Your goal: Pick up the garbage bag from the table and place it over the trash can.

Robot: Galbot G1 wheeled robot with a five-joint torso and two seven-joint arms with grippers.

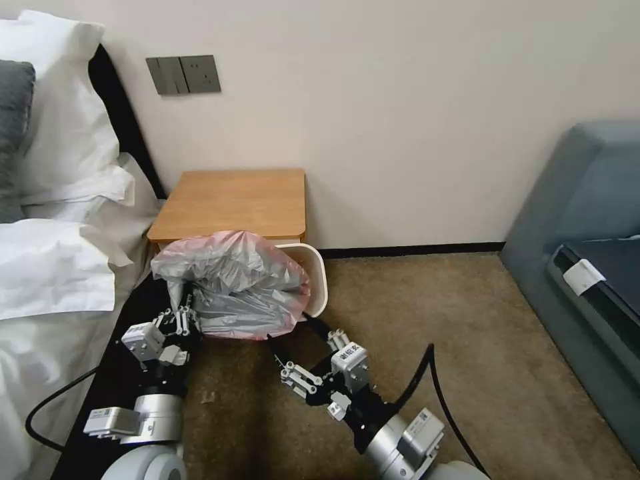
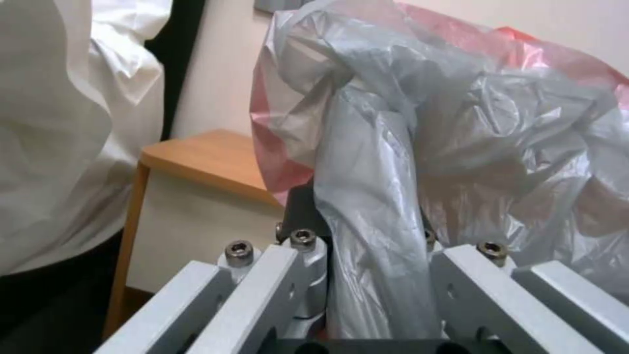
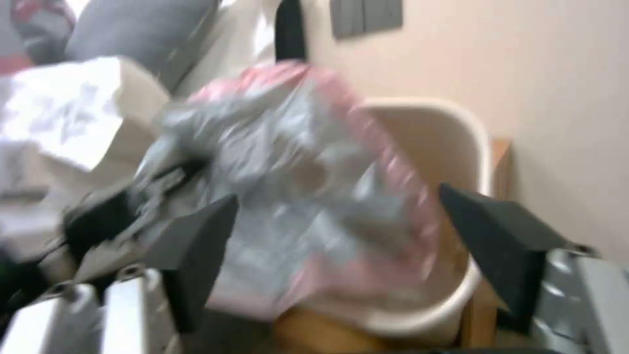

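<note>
My gripper will pull the garbage bag, and its edge (image 1: pixel 307 289) will spread out and reach over the trash can's exposed rim, because loose wrinkles (image 1: pixel 247 276) fill the bag.
The garbage bag (image 1: pixel 233 283), crinkly grey plastic with a pink tint, billows over the cream-white trash can (image 1: pixel 316 270), hiding most of it. The can stands on the carpet in front of the orange-brown table (image 1: pixel 233 200). My left gripper (image 1: pixel 185 301) is at the bag's left lower edge, shut on a bunched strand of the garbage bag (image 2: pixel 373 196). My right gripper (image 1: pixel 291 331) is open just below the bag's right lower edge, close to the can. In the right wrist view its fingers (image 3: pixel 196 246) stand wide apart with the garbage bag (image 3: pixel 295 187) and the trash can rim (image 3: pixel 459 128) beyond them.
A bed with white sheets (image 1: pixel 47 267) and a black frame (image 1: pixel 113 360) lies close on the left. A grey-blue sofa (image 1: pixel 587 220) stands at the right. Brown carpet (image 1: pixel 433 307) spreads between them. The wall (image 1: pixel 400 100) is right behind the table.
</note>
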